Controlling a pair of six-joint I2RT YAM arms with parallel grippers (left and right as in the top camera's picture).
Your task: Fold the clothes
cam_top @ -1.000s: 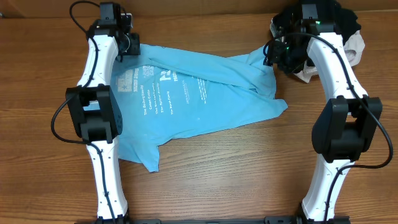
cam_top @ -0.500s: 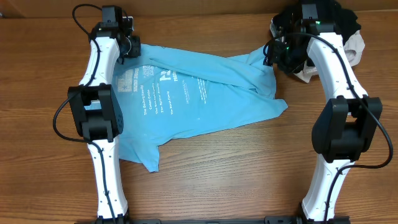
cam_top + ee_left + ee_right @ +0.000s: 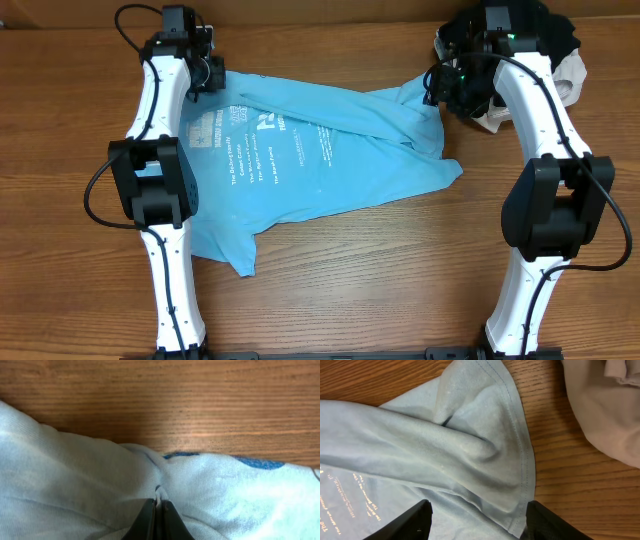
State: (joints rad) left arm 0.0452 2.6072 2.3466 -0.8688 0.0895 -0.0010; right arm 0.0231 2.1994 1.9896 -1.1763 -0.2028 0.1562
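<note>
My left gripper should open, because it is pinching only a thin bit of the shirt's raised fold (image 3: 159, 492). It should then reach around more of that fold (image 3: 160, 497) and close before it lifts.
The clothes, a light blue T-shirt (image 3: 310, 150) with white print, lie spread and rumpled across the middle of the wooden table. My left gripper (image 3: 210, 76) is at the shirt's far left corner. In the left wrist view its jaws (image 3: 158, 505) are shut, pinching a small ridge of the blue cloth (image 3: 75, 475). My right gripper (image 3: 442, 88) hovers at the shirt's far right corner. In the right wrist view it (image 3: 479, 512) stands open over a stitched hem fold of the shirt (image 3: 485, 445), with cloth between its fingers but not gripped.
A beige garment (image 3: 572, 78) and a black garment (image 3: 555, 30) are heaped at the far right corner, just behind my right arm; the beige one (image 3: 605, 405) lies close to the right gripper. Bare wood (image 3: 380, 270) stretches toward the front.
My left gripper has closed onto the shirt's edge, after a slight shift at the far left corner. The right gripper and the shirt look unchanged.
</note>
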